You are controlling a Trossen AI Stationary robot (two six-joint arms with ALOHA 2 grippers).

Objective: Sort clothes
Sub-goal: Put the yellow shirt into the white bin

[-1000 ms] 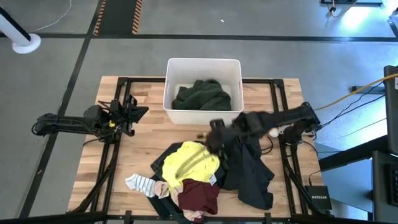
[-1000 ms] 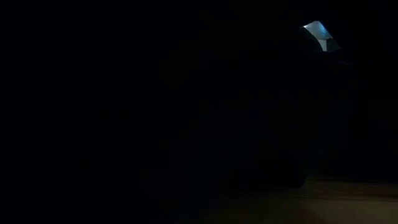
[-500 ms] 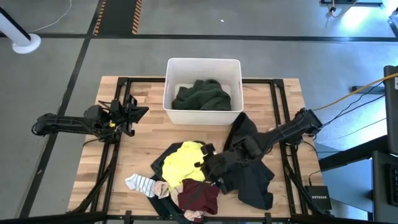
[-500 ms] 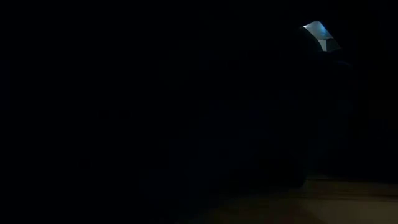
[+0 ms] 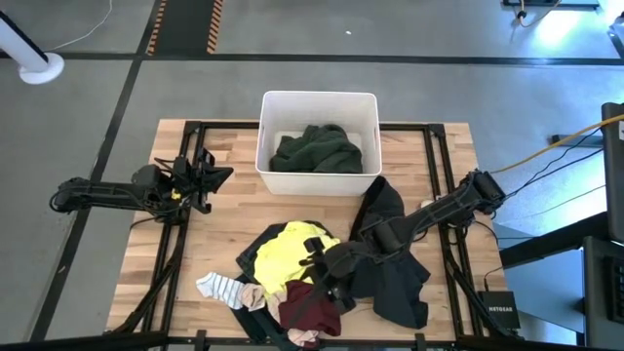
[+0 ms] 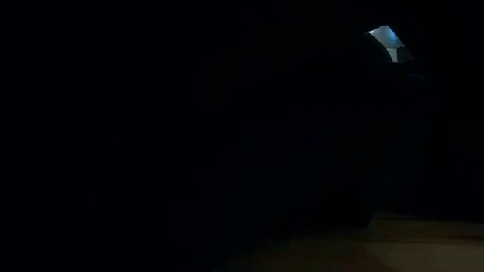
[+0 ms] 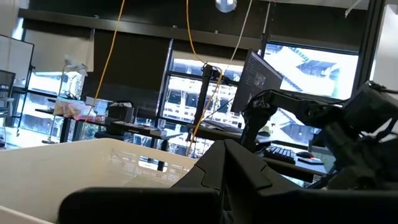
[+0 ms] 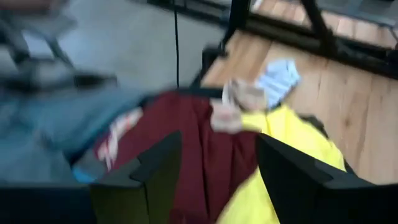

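I should expect a dark garment hidden under the yellow garment (image 5: 291,250), because dark edges (image 5: 251,253) stick out around it. The dark garment should stay behind when I lift the yellow garment.
The clothes lie heaped at the table's near edge: a yellow garment (image 5: 290,255), a maroon one (image 5: 310,310), a striped sock (image 5: 220,287) and a dark grey garment (image 5: 392,268). A dark green garment (image 5: 317,148) lies in the white bin (image 5: 319,97). My right gripper (image 5: 315,273) hangs open over the heap, its fingers tipped down. Between them in the wrist view show the maroon garment (image 8: 205,149) and the yellow one (image 8: 289,134). My left gripper (image 5: 216,176) waits shut at the table's left.
The white bin stands at the table's far middle. Black frame rails (image 5: 437,166) run along the wooden table top (image 5: 229,210). Bare wood lies between the bin and the heap, and to the heap's left. The low view is dark.
My right gripper has swung from just in front of the bin toward the table's near edge and down, tipping its fingers downward over the heap's yellow and maroon garments. The clothes lie as before.
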